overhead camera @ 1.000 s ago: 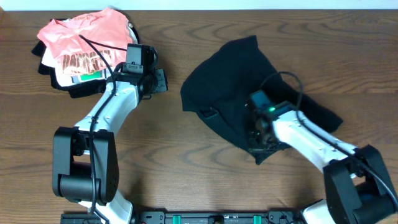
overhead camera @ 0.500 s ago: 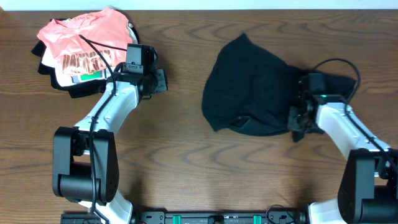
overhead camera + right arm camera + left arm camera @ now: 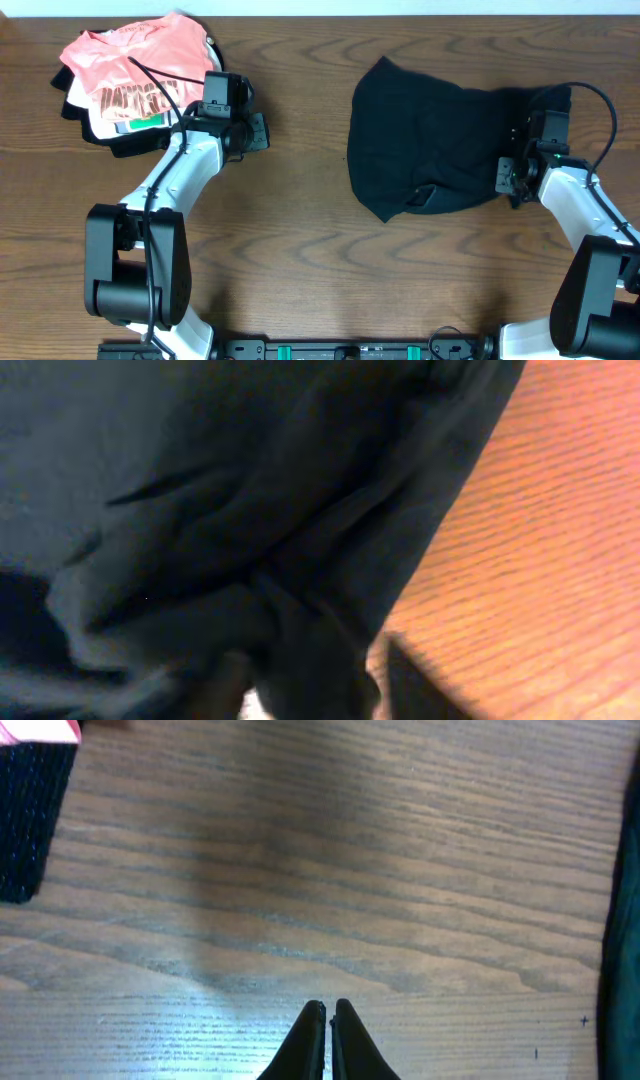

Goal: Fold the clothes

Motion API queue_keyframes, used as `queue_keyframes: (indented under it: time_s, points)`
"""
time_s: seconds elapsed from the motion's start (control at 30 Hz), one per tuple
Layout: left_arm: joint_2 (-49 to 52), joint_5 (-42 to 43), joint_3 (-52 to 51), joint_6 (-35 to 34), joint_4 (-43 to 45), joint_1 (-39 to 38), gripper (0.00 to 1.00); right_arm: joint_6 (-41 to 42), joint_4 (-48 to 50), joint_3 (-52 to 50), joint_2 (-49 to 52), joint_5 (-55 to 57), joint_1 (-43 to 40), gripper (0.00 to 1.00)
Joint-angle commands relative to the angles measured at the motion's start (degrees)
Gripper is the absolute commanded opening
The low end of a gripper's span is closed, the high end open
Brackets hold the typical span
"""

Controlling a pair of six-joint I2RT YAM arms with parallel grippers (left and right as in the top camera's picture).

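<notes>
My right gripper is holding the black garment's corner (image 3: 516, 201) in a bunch. I should hold the garment's opposite edge (image 3: 373, 152) with my left gripper, then grip the corner again and spread it out.
The black garment (image 3: 430, 140) lies wrinkled and partly spread on the right half of the wooden table. My right gripper (image 3: 512, 178) is at its right edge, partly open at a bunched fold of the fabric. In the right wrist view the black garment (image 3: 250, 490) fills most of the frame and a fold sits between my fingers (image 3: 315, 680). My left gripper (image 3: 258, 130) is shut and empty over bare wood, well left of the garment. The left wrist view shows its closed fingertips (image 3: 328, 1010) above the tabletop.
A pile sits at the far left corner: a salmon-pink shirt with dark lettering (image 3: 130, 60) on top, a white folded garment with a green mark (image 3: 140, 122) under it, dark fabric beneath (image 3: 30, 810). The table's far edge runs along the top.
My right gripper has moved right and toward the far edge, dragging the black garment with it and stretching it out. The left arm has not moved.
</notes>
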Motion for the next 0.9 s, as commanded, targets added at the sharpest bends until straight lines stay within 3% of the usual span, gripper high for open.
queue_keyframes:
  time_s: [0.0, 0.07, 0.2, 0.3, 0.33, 0.37, 0.6, 0.87]
  points:
    - [-1.0, 3.7, 0.3, -0.5, -0.7, -0.1, 0.06, 1.1, -1.8, 2.2, -1.7, 0.4, -0.5, 0.72]
    - [-1.0, 7.2, 0.3, -0.5, -0.7, -0.3, 0.06, 3.7, -4.2, 3.8, -2.7, 0.4, -0.5, 0.80]
    - [-1.0, 11.4, 0.3, -0.5, -1.0, -2.8, 0.06, 9.1, -11.1, 7.7, -5.0, -0.1, -0.5, 0.83]
    - [-1.0, 11.3, 0.3, 3.1, -0.7, -6.8, 0.06, 11.7, -13.2, 8.4, -5.9, -6.4, -0.5, 0.85]
    - [-0.9, 11.3, 0.3, 5.4, -0.2, -9.0, 0.06, 11.7, -13.6, 8.3, -5.9, -9.2, -0.5, 0.96]
    - [-0.9, 11.2, 0.3, 7.4, 0.2, -10.6, 0.06, 12.0, -13.7, 8.1, -5.9, -11.2, -0.5, 0.99]
    - [-0.5, 3.0, 0.3, 14.0, 5.9, -21.8, 0.06, 16.6, -13.2, 3.8, -5.8, -12.9, -0.5, 0.99]
    - [0.8, 0.7, 0.3, 14.0, 12.2, -25.6, 0.06, 16.6, -5.0, -3.0, -5.7, -13.0, -0.5, 0.99]
